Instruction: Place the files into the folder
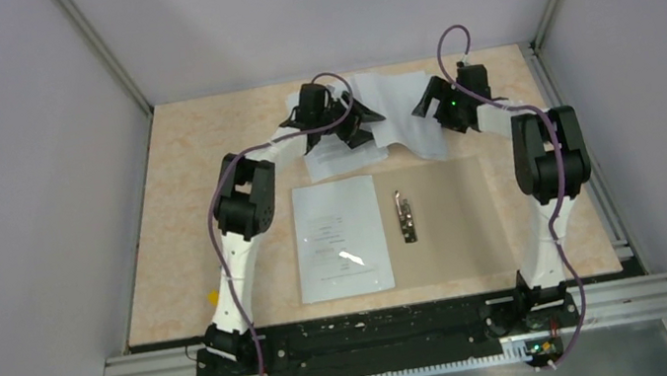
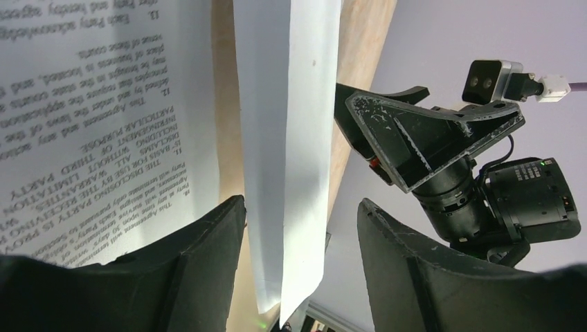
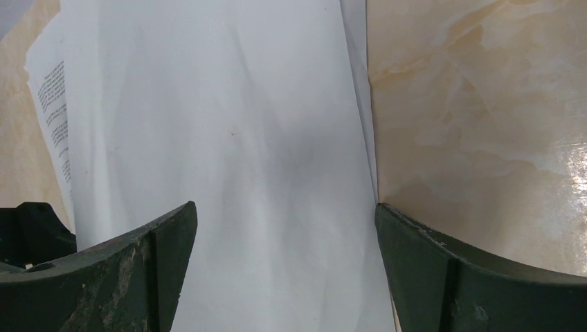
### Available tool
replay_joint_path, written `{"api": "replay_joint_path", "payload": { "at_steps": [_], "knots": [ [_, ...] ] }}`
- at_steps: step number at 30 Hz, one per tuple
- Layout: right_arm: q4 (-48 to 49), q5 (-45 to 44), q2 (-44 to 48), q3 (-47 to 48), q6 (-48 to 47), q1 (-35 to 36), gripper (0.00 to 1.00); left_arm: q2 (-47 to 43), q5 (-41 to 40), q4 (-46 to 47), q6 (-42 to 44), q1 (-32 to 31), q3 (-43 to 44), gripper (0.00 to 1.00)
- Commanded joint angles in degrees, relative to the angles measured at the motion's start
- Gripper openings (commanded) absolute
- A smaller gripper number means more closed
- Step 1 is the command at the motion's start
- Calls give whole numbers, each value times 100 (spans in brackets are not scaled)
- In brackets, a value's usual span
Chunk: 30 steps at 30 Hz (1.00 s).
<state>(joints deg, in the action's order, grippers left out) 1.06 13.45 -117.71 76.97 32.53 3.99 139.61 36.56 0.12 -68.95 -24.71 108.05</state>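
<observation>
The white sheet's raised edge [image 2: 289, 228] is between my left gripper's open fingers and clear of the printed sheet, so I keep guiding the fingers until they close on it.
The tan folder [image 1: 454, 220] lies open flat mid-table, with its metal clip [image 1: 404, 215] at the spine. One white printed sheet [image 1: 339, 239] lies on its left half. More files [image 1: 386, 100] lie rumpled at the back, partly lifted. My left gripper [image 1: 346, 118] is open. In the left wrist view [image 2: 301, 202] a raised sheet edge [image 2: 287, 138] hangs between the jaws, touching neither finger, and a printed sheet [image 2: 104, 117] lies to the left. My right gripper [image 1: 431, 112] is open. In the right wrist view [image 3: 284, 206] it is over a blank white sheet [image 3: 228, 152].
The speckled beige tabletop [image 3: 477, 124] shows to the right of the sheet. Grey enclosure walls [image 1: 12, 196] close the table on three sides. My right gripper [image 2: 429, 138] shows close by in the left wrist view. Both arms reach past the folder, outside its sides.
</observation>
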Motion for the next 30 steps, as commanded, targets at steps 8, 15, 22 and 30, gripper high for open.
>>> {"api": "replay_joint_path", "payload": {
  "at_steps": [8, 15, 22, 30],
  "knots": [
    [-333, 158, -120, -73, -53, 95, 99, -735, 106, 1472, -995, 126, -739, 64],
    [-378, 180, -94, -59, -74, 94, 99, -614, 207, 2121, -1449, 123, -812, 63],
    [-389, 191, -88, -58, -83, 94, 99, -580, 168, 2238, -1525, 120, -842, 62],
    [-399, 229, -82, -49, -82, 102, 99, -382, 109, 1135, -836, 60, -252, 60]
  ]
}}
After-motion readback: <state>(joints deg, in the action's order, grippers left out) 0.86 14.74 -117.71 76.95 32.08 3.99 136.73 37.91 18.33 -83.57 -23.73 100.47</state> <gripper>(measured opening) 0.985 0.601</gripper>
